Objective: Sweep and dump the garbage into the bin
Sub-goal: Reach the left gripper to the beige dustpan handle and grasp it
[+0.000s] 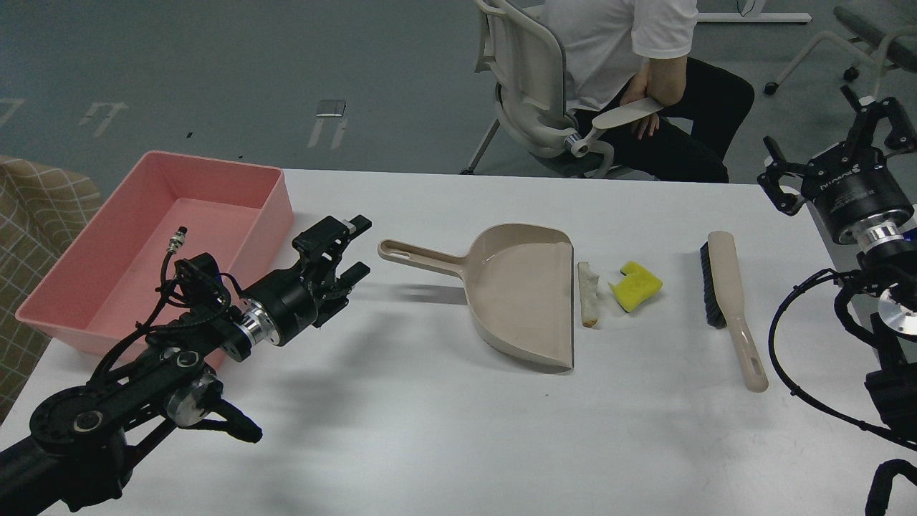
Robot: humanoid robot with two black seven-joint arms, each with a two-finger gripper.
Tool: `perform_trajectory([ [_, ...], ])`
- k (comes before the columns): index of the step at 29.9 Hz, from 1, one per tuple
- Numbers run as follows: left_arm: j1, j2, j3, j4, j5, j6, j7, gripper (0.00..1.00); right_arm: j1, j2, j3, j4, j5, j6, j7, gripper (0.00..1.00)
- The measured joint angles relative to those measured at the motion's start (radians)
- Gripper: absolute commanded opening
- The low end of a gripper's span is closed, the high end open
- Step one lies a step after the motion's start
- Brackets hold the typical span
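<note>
The pale slice and yellow sponge (589, 294) will both slide into the dustpan when I sweep with the brush, because the dustpan's low, open edge (572, 302) faces these scraps.
A yellow sponge chunk (636, 287) and a thin pale slice (588, 293) lie on the white table just right of the beige dustpan (523, 294), whose handle (419, 256) points left. The pink bin (143, 244) stands at the table's left side, with nothing seen in it. A beige brush with black bristles (725, 301) lies right of the scraps. My left gripper (349, 247) is open and empty, low over the table, just left of the dustpan handle's end. My right gripper (834, 143) is open and empty, raised at the table's far right edge.
A person in a white shirt sits on a grey chair (544, 93) behind the table's far edge. A checked cloth (36, 215) lies left of the bin. Bare table surface (458, 430) stretches in front of the dustpan.
</note>
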Motion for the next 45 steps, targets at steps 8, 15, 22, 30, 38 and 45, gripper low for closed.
perform_trajectory([
  [8,-0.076,-0.097,0.066,0.157,-0.001,-0.002,-0.011,0.80,-0.008,-0.023,0.003,0.001,0.000,0.000,0.000,1.00],
  [15,-0.112,-0.176,0.068,0.243,-0.001,-0.004,-0.012,0.74,-0.022,-0.030,0.022,0.002,0.000,0.000,0.001,1.00],
  [22,-0.138,-0.191,0.060,0.299,-0.012,-0.008,-0.013,0.74,-0.029,-0.030,0.023,0.006,0.000,0.000,0.001,1.00],
  [30,-0.141,-0.208,0.056,0.309,-0.018,-0.010,-0.014,0.70,-0.039,-0.030,0.023,0.005,0.000,0.000,0.001,1.00],
  [38,-0.140,-0.236,0.063,0.305,-0.015,-0.008,-0.017,0.57,-0.041,-0.030,0.023,0.001,0.000,0.000,0.001,1.00],
  [45,-0.134,-0.236,0.068,0.299,-0.006,-0.008,-0.026,0.45,-0.043,-0.030,0.023,0.000,0.000,0.000,0.001,1.00],
])
